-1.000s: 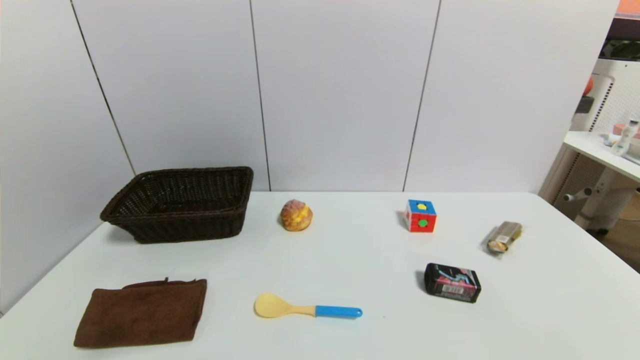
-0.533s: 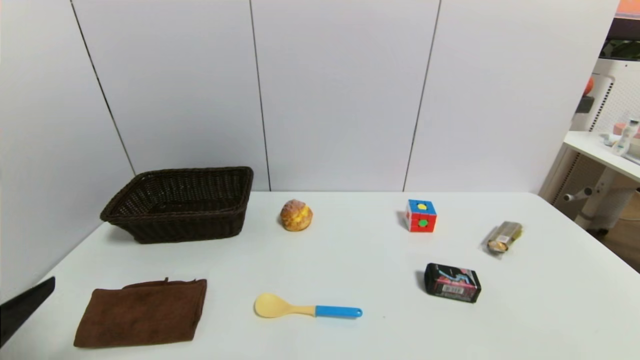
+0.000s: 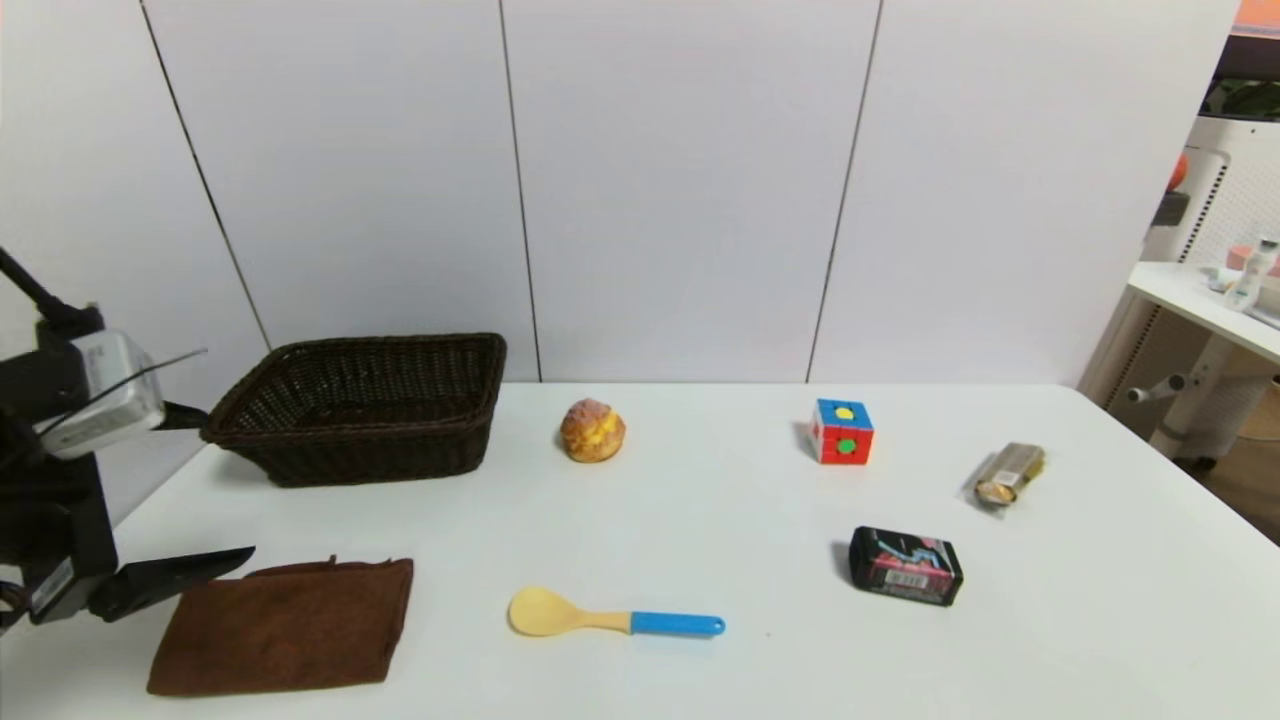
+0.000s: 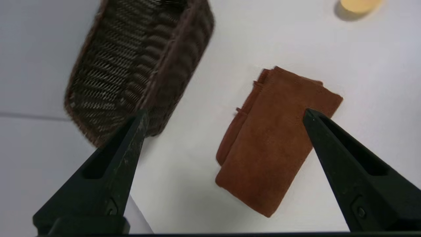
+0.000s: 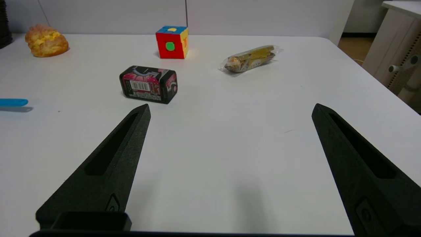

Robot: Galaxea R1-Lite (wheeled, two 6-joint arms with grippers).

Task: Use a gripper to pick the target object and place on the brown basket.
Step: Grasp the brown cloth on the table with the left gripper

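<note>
I expect the towel [image 3: 286,630] to stay folded and hang down at its end when I lift it, because stacked edges [image 3: 324,566] show along the brown cloth towel's long side.
The folded brown cloth towel [image 3: 285,625] lies flat at the front left of the white table; it also shows in the left wrist view [image 4: 276,141]. The dark brown wicker basket [image 3: 370,455] stands behind it at the back left, seen too in the left wrist view [image 4: 138,65]. My left gripper [image 3: 228,482] is open and empty, hovering above the table's left edge, just left of the towel; in its wrist view [image 4: 225,112] the towel sits below, toward one finger. My right gripper [image 5: 231,106] is open and empty over bare table at the front right, out of the head view.
A cream puff [image 3: 592,430], a coloured puzzle cube [image 3: 842,431], a wrapped snack [image 3: 1010,472], a black box [image 3: 905,565] and a yellow spoon with a blue handle [image 3: 610,615] lie on the table. A wall stands close behind the basket.
My left arm has come into the head view from the left edge and moved in beside the towel. The towel, basket and other objects have not moved.
</note>
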